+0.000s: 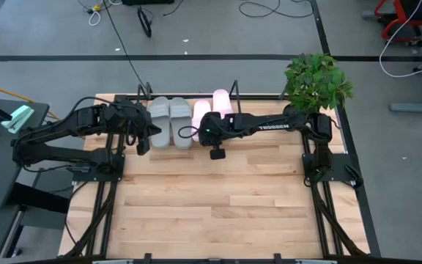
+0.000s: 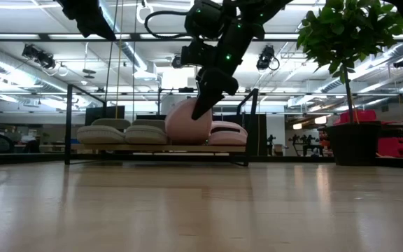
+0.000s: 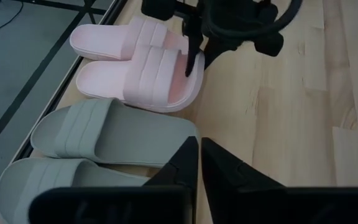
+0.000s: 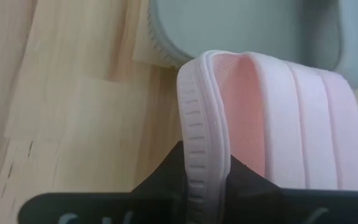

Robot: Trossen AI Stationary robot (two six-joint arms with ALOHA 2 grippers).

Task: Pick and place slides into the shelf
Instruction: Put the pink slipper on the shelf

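Observation:
I should use my right gripper to lower the tilted pink slide's toe end (image 2: pixel 182 122), which is raised above the shelf, until it is flat beside the other pink slide, before opening.
Two grey slides (image 1: pixel 170 122) lie side by side on the low wooden shelf with black wire ends (image 2: pixel 159 149) at the table's far edge. To their right are two pale pink slides. One pink slide (image 1: pixel 221 102) lies flat; the other pink slide (image 3: pixel 146 79) is tilted beside it, with my right gripper (image 2: pixel 203 105) shut on it. My left gripper (image 3: pixel 199 163) hangs shut and empty just in front of the grey slides. My right gripper pinches the tilted pink slide's sole rim (image 4: pixel 199 146) near its toe end, one finger on the footbed side and one on the outer side. The fingers slant down from the right. The slide's near end is raised and it leans against the other pink slide.
A potted plant (image 1: pixel 316 81) stands at the table's far right corner. The bare wooden tabletop (image 1: pixel 218 198) stretches from the shelf to the near edge. Black arm-mount rails (image 1: pixel 97 198) run along both sides.

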